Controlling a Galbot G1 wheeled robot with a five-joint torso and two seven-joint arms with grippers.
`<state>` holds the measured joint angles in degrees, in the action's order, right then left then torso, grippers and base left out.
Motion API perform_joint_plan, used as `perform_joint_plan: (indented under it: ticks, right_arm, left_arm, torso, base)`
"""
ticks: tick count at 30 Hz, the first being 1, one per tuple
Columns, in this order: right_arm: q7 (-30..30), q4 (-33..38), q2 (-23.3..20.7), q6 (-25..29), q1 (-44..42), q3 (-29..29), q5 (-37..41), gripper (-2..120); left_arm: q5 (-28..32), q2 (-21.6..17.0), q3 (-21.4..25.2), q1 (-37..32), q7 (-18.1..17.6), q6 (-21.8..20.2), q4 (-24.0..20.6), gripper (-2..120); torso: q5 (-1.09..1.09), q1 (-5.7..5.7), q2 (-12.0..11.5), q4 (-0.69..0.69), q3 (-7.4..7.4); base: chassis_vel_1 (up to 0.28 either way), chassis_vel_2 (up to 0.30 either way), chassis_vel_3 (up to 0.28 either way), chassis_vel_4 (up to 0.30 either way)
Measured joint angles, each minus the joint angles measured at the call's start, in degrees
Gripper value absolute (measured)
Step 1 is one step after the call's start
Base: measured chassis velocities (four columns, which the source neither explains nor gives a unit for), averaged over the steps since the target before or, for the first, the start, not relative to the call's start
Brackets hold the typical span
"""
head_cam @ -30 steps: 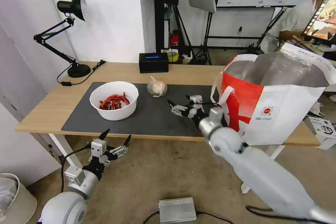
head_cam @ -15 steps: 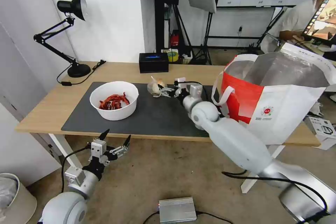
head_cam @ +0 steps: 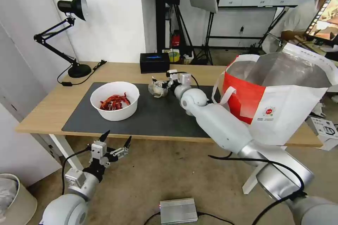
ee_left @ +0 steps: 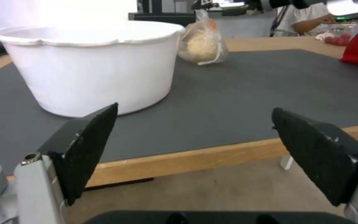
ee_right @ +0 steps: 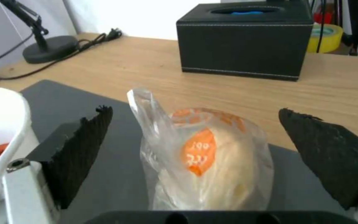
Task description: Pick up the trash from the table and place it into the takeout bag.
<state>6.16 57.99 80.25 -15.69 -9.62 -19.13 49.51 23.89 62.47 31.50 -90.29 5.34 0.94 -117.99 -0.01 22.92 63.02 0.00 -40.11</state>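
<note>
My gripper will lift the knotted bag (head_cam: 157, 89), and the bag will keep its contents together, because a gathered plastic tail closes the film around the pale lump.
A small knotted clear bag (head_cam: 156, 89) (ee_right: 206, 161) (ee_left: 203, 42) sits on the dark grey mat (head_cam: 155, 116) near its far edge. My right gripper (head_cam: 161, 85) (ee_right: 199, 155) is open, one finger on each side of the bag, not closed on it. A white bowl of red scraps (head_cam: 114, 100) (ee_left: 90, 65) stands on the mat's left part. The white and red takeout bag (head_cam: 278, 95) stands open at the table's right end. My left gripper (head_cam: 114, 140) (ee_left: 191, 149) hangs open in front of the table's front edge, empty.
A black rectangular box (head_cam: 154, 62) (ee_right: 245, 51) stands behind the knotted bag. A black desk lamp (head_cam: 67, 31) with its cord occupies the table's far left corner. A grey metal unit (head_cam: 178, 211) lies on the floor. A pale bin (head_cam: 14, 197) stands at the lower left.
My right arm has reached further across the mat, away from the takeout bag, until its open fingers flank the knotted bag. The left arm has stayed put.
</note>
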Motion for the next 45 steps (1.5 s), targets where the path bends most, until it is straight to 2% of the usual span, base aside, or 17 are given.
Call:
perform_joint_plan:
  ticks: [9, 17, 45]
  right_arm:
    - [-2.4, -10.12, 5.44, -2.83, 3.92, 1.52, -2.67, 100]
    - [-4.05, -14.66, 7.76, -4.31, 5.41, 2.22, -3.97, 100]
    - [-4.61, -16.01, 8.35, -7.27, 4.78, 1.93, -6.84, 100]
  left_arm:
    - [0.01, 0.2, -0.23, 0.3, 0.01, 0.06, 0.14, 100]
    - [0.11, 0.08, 0.06, 0.19, 0.01, 0.17, 0.12, 100]
    - [0.21, -0.01, -0.17, 0.12, 0.01, 0.2, -0.13, 100]
  torso:
    - [0.0, 0.0, 0.0, 0.0, 0.0]
    - [0.0, -0.01, 0.0, 0.01, 0.0]
    - [0.01, -0.01, 0.0, 0.0, 0.0]
  base:
    - [0.0, 0.0, 0.0, 0.0]
    - [0.0, 0.0, 0.0, 0.0]
    - [0.0, 0.0, 0.0, 0.0]
